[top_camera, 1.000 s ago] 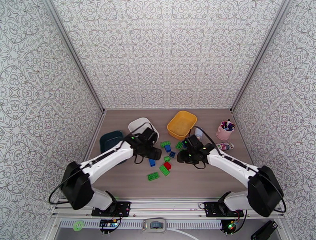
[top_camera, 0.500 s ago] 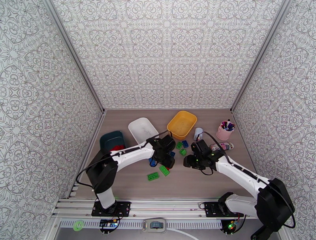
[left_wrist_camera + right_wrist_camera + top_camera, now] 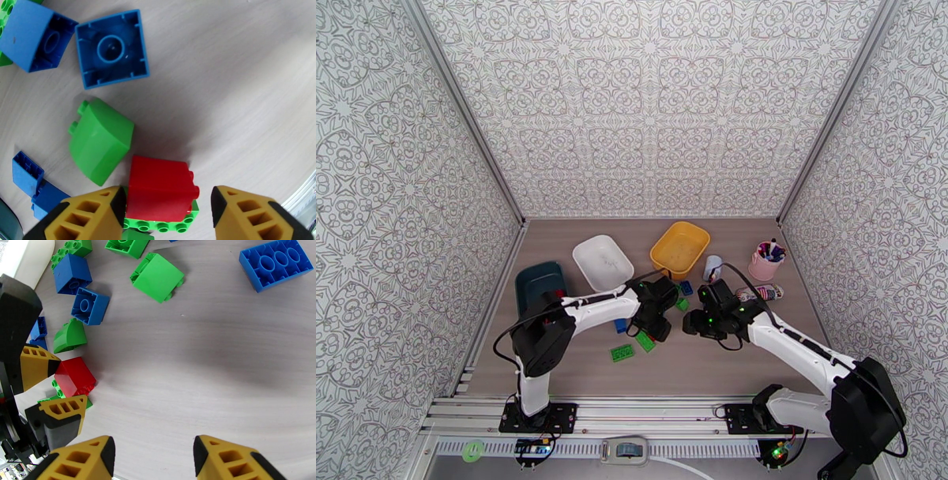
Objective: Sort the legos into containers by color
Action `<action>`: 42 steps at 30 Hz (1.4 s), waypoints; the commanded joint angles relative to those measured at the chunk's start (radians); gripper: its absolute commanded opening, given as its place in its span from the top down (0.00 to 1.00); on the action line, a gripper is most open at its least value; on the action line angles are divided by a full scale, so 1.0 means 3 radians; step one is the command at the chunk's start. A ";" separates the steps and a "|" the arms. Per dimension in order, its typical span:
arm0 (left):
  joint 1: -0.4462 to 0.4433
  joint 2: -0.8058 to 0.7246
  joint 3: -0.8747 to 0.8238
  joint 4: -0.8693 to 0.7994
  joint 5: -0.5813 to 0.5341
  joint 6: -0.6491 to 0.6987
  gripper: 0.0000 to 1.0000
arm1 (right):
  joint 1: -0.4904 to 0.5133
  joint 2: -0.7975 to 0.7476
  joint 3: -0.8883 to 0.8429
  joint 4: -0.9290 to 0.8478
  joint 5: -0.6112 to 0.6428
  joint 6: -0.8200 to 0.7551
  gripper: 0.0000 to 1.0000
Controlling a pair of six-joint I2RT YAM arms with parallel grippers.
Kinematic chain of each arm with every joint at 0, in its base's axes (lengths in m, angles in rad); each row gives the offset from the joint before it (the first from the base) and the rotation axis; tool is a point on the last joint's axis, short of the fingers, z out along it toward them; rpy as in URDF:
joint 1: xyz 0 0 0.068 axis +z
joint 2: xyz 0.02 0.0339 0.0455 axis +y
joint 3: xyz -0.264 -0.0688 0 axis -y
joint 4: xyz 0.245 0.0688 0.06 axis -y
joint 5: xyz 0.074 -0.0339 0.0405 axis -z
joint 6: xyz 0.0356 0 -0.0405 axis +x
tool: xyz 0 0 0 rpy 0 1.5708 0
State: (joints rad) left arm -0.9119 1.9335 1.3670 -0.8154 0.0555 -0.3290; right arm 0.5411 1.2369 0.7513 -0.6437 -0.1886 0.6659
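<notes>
The robot's left gripper should first take away the red lego, because it lies on top of the green lego, and then the right gripper should pick up the green lego.
A red lego (image 3: 158, 185) lies on top of a green one (image 3: 158, 225) in a loose cluster of legos on the table. My left gripper (image 3: 168, 197) is down over it, open, with a jaw on each side. The left finger (image 3: 114, 203) touches the brick, and a gap remains at the right finger (image 3: 221, 203). In the top view that gripper (image 3: 657, 325) is at the cluster's near side. My right gripper (image 3: 154, 461) hovers open over bare table just to the right (image 3: 694, 322), holding nothing. The teal (image 3: 536, 278), white (image 3: 603, 262) and yellow (image 3: 679, 249) containers stand behind.
Around the red brick lie a curved green brick (image 3: 100, 146), an upturned blue brick (image 3: 112, 49) and other blue bricks (image 3: 31, 33). A blue eight-stud brick (image 3: 276, 263) and a green brick (image 3: 158, 277) lie farther off. A pink pen cup (image 3: 766, 260) stands at the right, and a white bottle (image 3: 713, 267) lies on its side there.
My left arm swung right from the white tray to the brick cluster, came down over the red brick, and its jaws narrowed. My right gripper shifted slightly right, then held still.
</notes>
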 commanded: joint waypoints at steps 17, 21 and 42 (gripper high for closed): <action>-0.0089 0.0164 0.0168 -0.0053 -0.0191 -0.0023 0.54 | -0.0033 -0.0027 -0.0040 0.0008 -0.0042 0.0046 0.43; -0.0090 0.0012 0.0177 -0.0043 -0.0161 -0.0028 0.57 | -0.0031 -0.0040 -0.0003 0.0003 -0.0054 0.0022 0.42; 0.1299 -0.1662 -0.0682 0.0135 -0.0320 -0.0612 0.57 | 0.0967 0.1080 0.1376 0.0275 -0.0035 0.0041 0.32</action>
State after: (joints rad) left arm -0.5941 1.5192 1.2087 -0.7586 0.0200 -0.4507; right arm 0.7780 1.5002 1.0924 -0.5339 -0.2363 0.6834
